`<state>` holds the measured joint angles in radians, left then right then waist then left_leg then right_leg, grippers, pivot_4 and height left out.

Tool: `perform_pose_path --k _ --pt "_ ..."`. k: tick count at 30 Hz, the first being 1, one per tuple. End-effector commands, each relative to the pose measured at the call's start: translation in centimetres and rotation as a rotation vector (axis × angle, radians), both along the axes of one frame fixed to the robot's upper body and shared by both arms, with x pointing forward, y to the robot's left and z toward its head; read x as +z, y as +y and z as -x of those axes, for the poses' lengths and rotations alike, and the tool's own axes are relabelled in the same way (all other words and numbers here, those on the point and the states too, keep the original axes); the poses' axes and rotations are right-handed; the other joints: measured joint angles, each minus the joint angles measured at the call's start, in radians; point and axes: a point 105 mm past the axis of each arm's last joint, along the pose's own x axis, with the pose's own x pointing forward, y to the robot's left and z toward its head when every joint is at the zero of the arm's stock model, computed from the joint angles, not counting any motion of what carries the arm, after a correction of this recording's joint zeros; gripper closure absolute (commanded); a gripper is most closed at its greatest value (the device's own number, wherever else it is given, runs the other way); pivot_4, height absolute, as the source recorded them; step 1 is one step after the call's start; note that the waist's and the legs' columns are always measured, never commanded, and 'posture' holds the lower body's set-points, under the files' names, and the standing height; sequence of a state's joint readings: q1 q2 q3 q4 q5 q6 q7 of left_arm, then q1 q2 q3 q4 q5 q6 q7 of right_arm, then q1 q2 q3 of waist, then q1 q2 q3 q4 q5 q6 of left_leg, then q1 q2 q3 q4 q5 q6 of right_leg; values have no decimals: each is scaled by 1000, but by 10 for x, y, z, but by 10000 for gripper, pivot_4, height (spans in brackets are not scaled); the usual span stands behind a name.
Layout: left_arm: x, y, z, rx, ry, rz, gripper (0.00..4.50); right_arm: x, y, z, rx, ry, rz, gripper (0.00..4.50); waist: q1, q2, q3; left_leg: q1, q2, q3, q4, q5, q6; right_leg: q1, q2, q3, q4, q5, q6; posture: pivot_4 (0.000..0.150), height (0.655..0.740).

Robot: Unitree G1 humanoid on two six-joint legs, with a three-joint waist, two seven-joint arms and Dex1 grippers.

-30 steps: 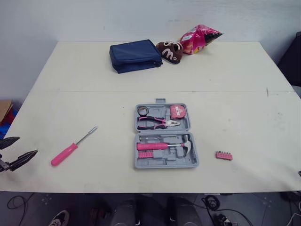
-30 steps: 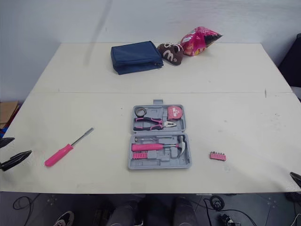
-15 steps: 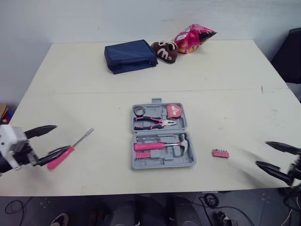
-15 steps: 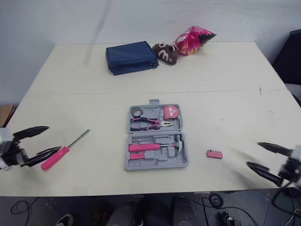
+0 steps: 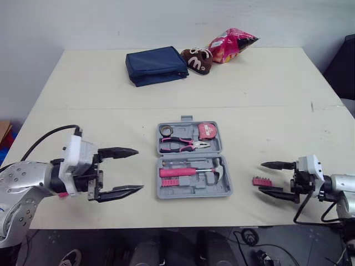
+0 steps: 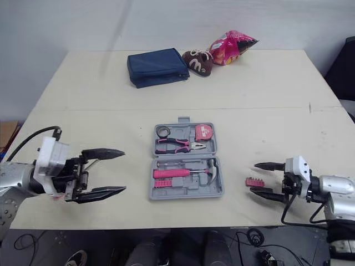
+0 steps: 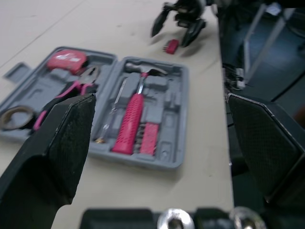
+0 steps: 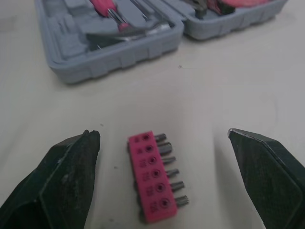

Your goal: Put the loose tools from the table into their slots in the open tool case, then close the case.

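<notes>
I expect the pink bit holder (image 5: 262, 182) to settle flat in an empty hollow (image 5: 198, 182) when I lower it, because that hollow lines up with the pink bit set in the case.
The grey tool case (image 5: 193, 160) lies open in the middle of the table, holding a pink hammer (image 5: 188, 171), pliers (image 5: 186, 145) and a tape measure (image 5: 208, 130). A pink bit holder (image 5: 260, 181) lies on the table to its right. My right gripper (image 5: 262, 177) is open, with one finger on each side of the bit holder (image 8: 155, 175) and not touching it. My left gripper (image 5: 139, 169) is open just left of the case and holds nothing. The left arm covers most of the pink screwdriver; a pink tip (image 5: 62, 194) peeks out.
At the back of the table lie a navy pouch (image 5: 157, 65), a brown plush item (image 5: 197, 60) and a pink snack bag (image 5: 232, 43). A seam (image 5: 249, 107) crosses the table behind the case. The front edge is close under both arms.
My left gripper has swung right, past the screwdriver, up to the case. My right gripper has moved left and now straddles the bit holder. Both stay open.
</notes>
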<state>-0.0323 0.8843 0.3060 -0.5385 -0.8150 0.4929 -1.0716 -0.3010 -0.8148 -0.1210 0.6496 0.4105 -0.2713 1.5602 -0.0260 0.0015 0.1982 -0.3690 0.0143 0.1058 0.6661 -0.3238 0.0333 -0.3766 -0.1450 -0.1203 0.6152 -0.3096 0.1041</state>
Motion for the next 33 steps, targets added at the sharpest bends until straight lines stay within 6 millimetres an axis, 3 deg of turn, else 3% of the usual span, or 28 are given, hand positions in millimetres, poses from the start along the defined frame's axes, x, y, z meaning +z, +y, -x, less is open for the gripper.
perform_pose_path --k 1,8,27,30,33 --pt "5 -9 8 -57 1 -11 409 -5 -7 4 40 18 50 0 0 0 0 0 0 0 0 1 0 0 0 0 0 0 0 1500 7400" --pt "7 -10 9 -70 4 -22 409 -12 -14 8 45 27 92 0 2 0 0 0 0 -1 1 2 0 1 0 0 0 0 0 1500 7400" --pt "5 -11 9 -84 2 -31 409 -14 -8 18 102 12 103 0 1 0 0 0 0 -1 1 2 0 1 1 0 -1 0 0 1500 7400" --pt "4 -11 10 -94 6 -36 0 -13 -6 18 103 12 92 7676 1 0 0 0 0 -1 1 2 -1 1 1 0 -1 0 0 1500 7400" --pt "3 -11 11 -99 6 -42 0 -13 -5 17 107 8 90 21170 1 0 0 0 0 -1 1 2 -1 1 1 0 -1 0 0 1500 7400"
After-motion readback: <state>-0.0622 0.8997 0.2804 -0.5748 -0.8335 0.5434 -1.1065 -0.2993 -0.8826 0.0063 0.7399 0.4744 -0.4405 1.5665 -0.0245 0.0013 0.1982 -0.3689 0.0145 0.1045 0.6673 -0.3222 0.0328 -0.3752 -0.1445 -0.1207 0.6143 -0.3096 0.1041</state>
